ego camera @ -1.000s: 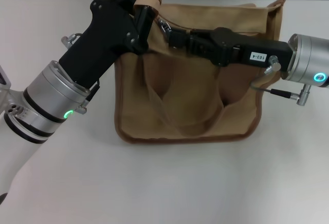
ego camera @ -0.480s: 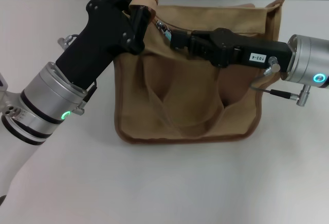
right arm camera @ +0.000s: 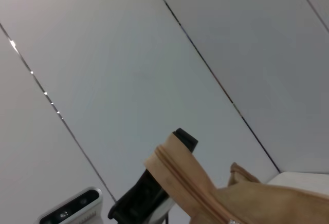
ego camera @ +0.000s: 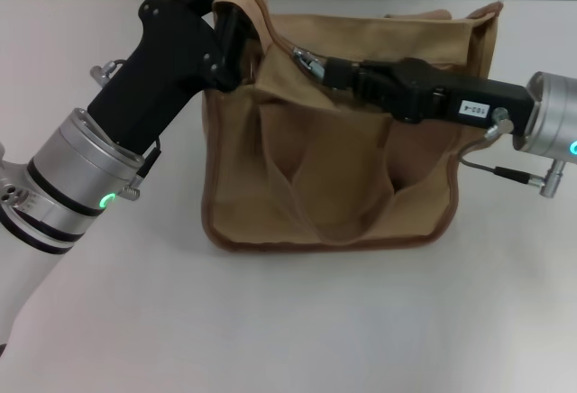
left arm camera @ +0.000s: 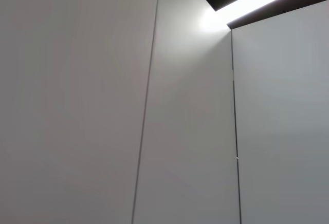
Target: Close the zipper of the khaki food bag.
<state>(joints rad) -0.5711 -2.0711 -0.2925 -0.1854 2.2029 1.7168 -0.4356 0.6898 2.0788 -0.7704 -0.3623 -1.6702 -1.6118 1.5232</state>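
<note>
I should keep my right gripper pulling until the pull tab reaches the zipper's opposite end point(ego camera: 472, 58), as the zipper's tight from its raised loose end to the tab.
The khaki food bag point(ego camera: 334, 168) stands on the white table, its top panel facing me. My left gripper point(ego camera: 236, 16) is shut on the bag's far left top corner and holds it raised. My right gripper point(ego camera: 326, 70) reaches in from the right and is shut on the zipper's silver pull tab point(ego camera: 306, 58) near the left end of the top panel. The right wrist view shows the raised corner with the zipper line point(right arm camera: 177, 175) and the left gripper's black fingers point(right arm camera: 146, 196) behind it. The left wrist view shows only wall and ceiling.
The white table point(ego camera: 270, 321) extends in front of and beside the bag. A grey panelled wall point(left arm camera: 154, 106) stands behind it. The bag's fabric handles point(ego camera: 297, 204) hang down its front face. The right arm's cable point(ego camera: 505, 172) hangs beside the bag's right edge.
My right gripper has drawn back to the right with the silver pull tab. My left gripper has shifted only slightly left, holding the bag's corner.
</note>
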